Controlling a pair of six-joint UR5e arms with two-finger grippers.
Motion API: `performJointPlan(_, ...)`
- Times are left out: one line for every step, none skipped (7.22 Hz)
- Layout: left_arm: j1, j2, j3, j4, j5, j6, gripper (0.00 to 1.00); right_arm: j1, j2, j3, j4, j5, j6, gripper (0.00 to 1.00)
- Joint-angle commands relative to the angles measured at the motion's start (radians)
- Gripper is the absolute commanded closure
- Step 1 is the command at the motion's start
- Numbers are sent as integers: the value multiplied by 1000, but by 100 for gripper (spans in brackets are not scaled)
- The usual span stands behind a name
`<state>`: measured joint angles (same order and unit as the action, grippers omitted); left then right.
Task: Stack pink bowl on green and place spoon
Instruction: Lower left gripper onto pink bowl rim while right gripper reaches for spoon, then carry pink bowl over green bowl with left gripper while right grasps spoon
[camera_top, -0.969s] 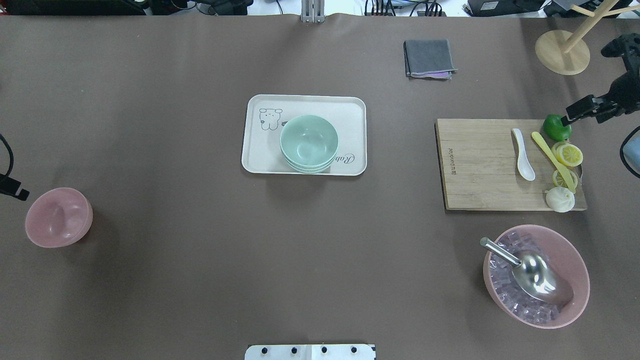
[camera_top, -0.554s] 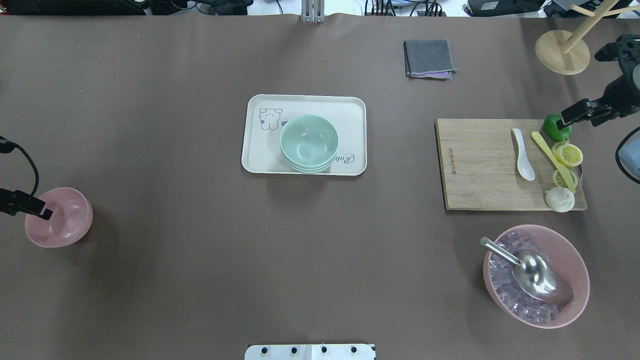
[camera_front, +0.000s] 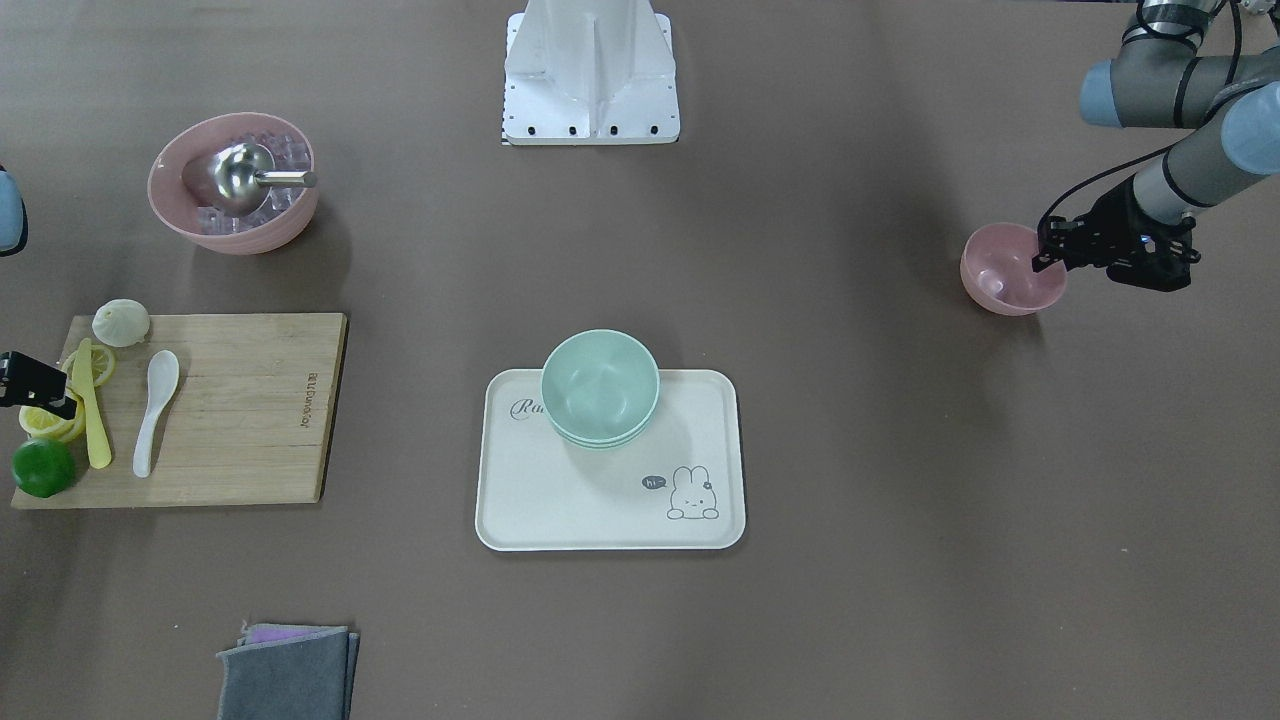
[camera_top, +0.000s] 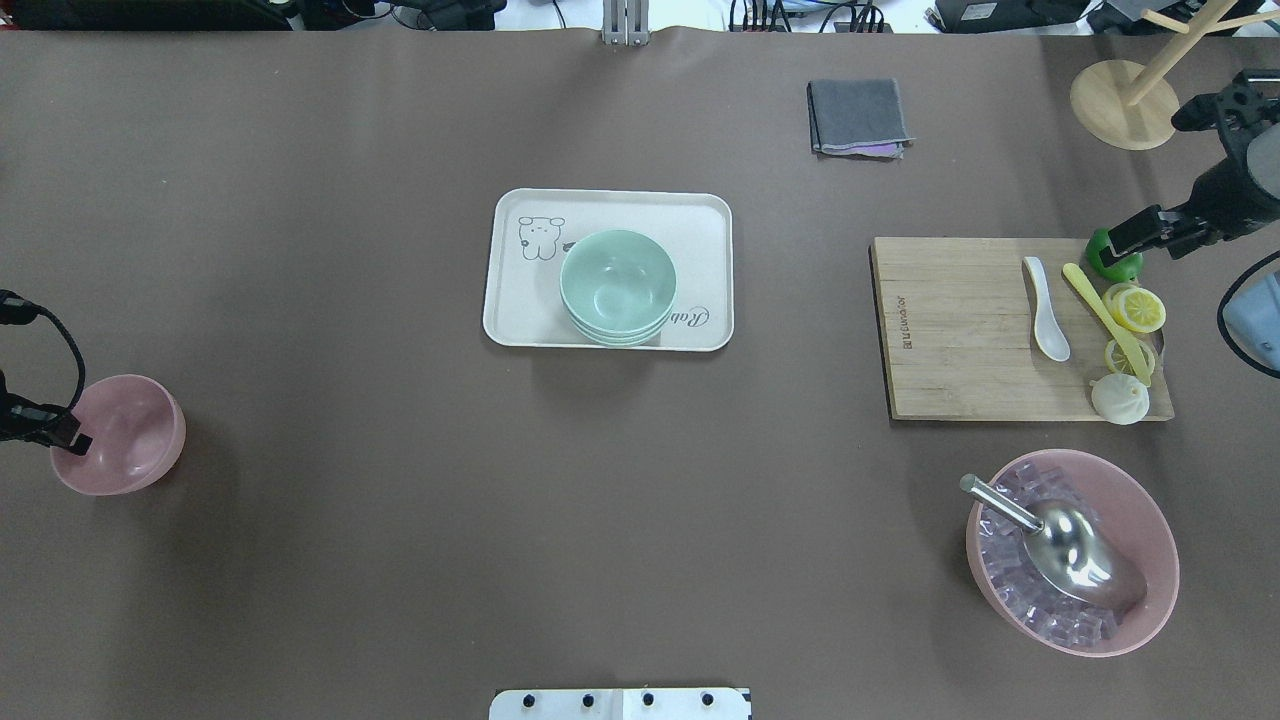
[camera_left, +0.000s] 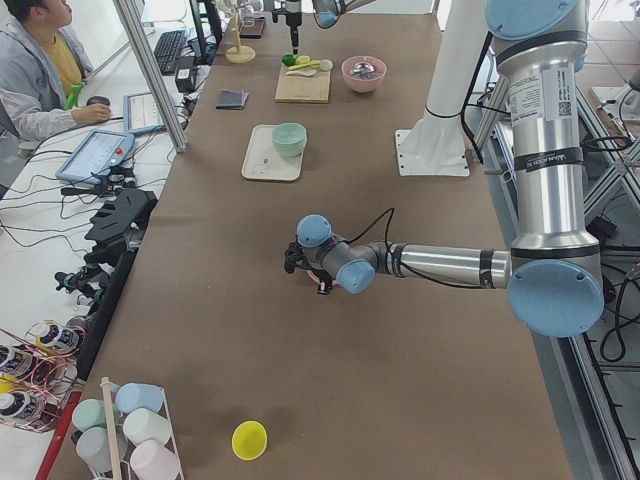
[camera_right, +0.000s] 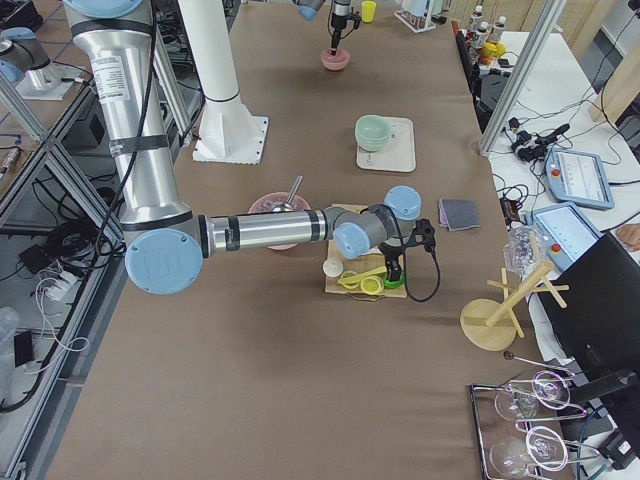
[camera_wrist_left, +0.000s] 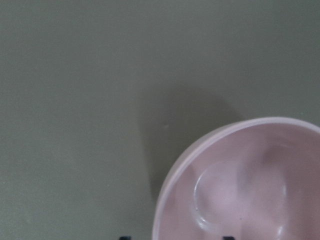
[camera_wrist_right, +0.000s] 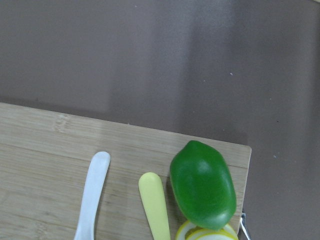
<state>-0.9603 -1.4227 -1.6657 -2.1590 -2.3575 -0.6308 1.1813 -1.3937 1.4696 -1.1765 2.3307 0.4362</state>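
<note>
The white spoon (camera_front: 152, 416) seems longer than the small pink bowl's opening (camera_front: 1005, 266), so the spoon's handle will stick out over the bowl's rim when I lower it in.
The small pink bowl (camera_top: 125, 435) stands empty at the table's left side. My left gripper (camera_top: 62, 436) is open at its outer rim, one fingertip inside the bowl and one outside; the left wrist view shows the bowl (camera_wrist_left: 250, 190) right below. The stacked green bowls (camera_top: 617, 285) sit on the white tray (camera_top: 520, 300) at mid-table. The white spoon (camera_top: 1045, 310) lies on the wooden cutting board (camera_top: 950, 330). My right gripper (camera_top: 1135, 235) hovers over the lime (camera_wrist_right: 202, 190) at the board's far right corner, to the right of the spoon (camera_wrist_right: 92, 195); I cannot tell whether it is open or shut.
On the board lie a yellow plastic knife (camera_top: 1105, 320), lemon slices (camera_top: 1138, 308) and a white bun (camera_top: 1120, 398). A large pink bowl (camera_top: 1160, 530) with ice cubes and a metal scoop stands near right. A grey cloth (camera_top: 858, 117) and a wooden stand (camera_top: 1123, 105) are at the back.
My left gripper has come in from the left edge onto the pink bowl's rim. My right gripper has shifted slightly left and toward the table's front, over the lime.
</note>
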Motion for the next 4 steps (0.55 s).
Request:
performJointPlan(2,-123,3,43,-32,-15,100,-44,27,0,0,-5,86,0)
performJointPlan(3,-242,-38,148,-57,-124,100,-80,53,0,0,-13,177,0)
performJointPlan(3,-451,-46,338,-68,-244,100,-121,62,0,1,-30,241,0)
performJointPlan(11,-631,-42,525,-63,-286,100,-130,61,2,2,-30,249,0)
